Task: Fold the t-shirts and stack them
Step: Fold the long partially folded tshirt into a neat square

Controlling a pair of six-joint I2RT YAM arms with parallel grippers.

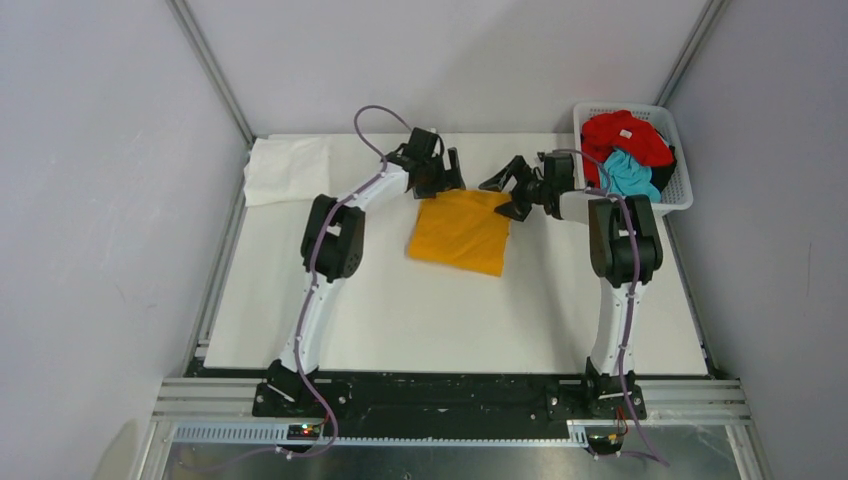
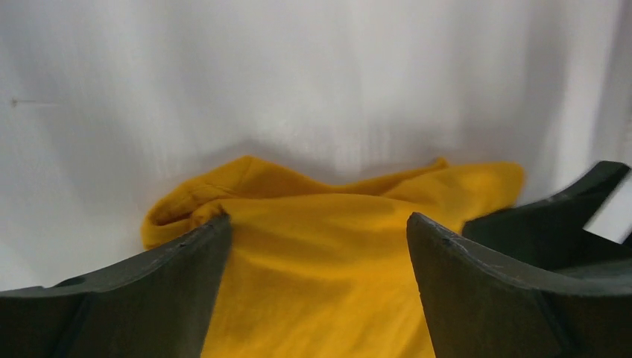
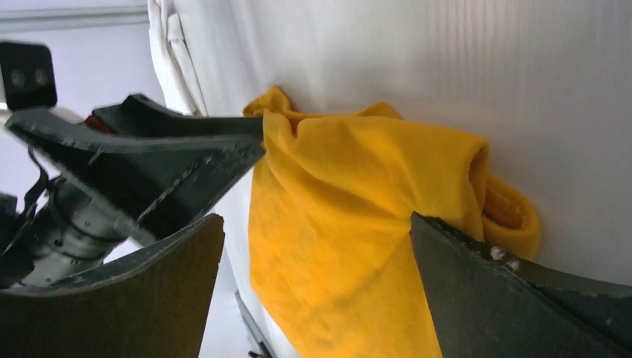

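The mustard-orange t-shirt [image 1: 460, 235] will sag around the pinch but hold its folds when I carry it, because soft layers lie stacked [image 2: 320, 192] at the t-shirt's far edge.
A mustard-orange t-shirt [image 1: 462, 232] lies folded into a rough square on the white table [image 1: 400, 310], near its middle back. My left gripper [image 1: 447, 170] is open over the shirt's far left corner; in the left wrist view the orange cloth [image 2: 320, 253] lies between and below the spread fingers. My right gripper [image 1: 510, 190] is open at the shirt's far right corner, with the cloth [image 3: 350, 224] between its fingers. A white t-shirt [image 1: 285, 168] lies folded at the far left. A red t-shirt [image 1: 625, 135] and a turquoise t-shirt [image 1: 630, 172] lie in the basket.
A white lattice basket [image 1: 682, 170] stands at the far right corner. Grey walls and metal frame posts close in the table at back and sides. The two grippers are close together at the shirt's far edge.
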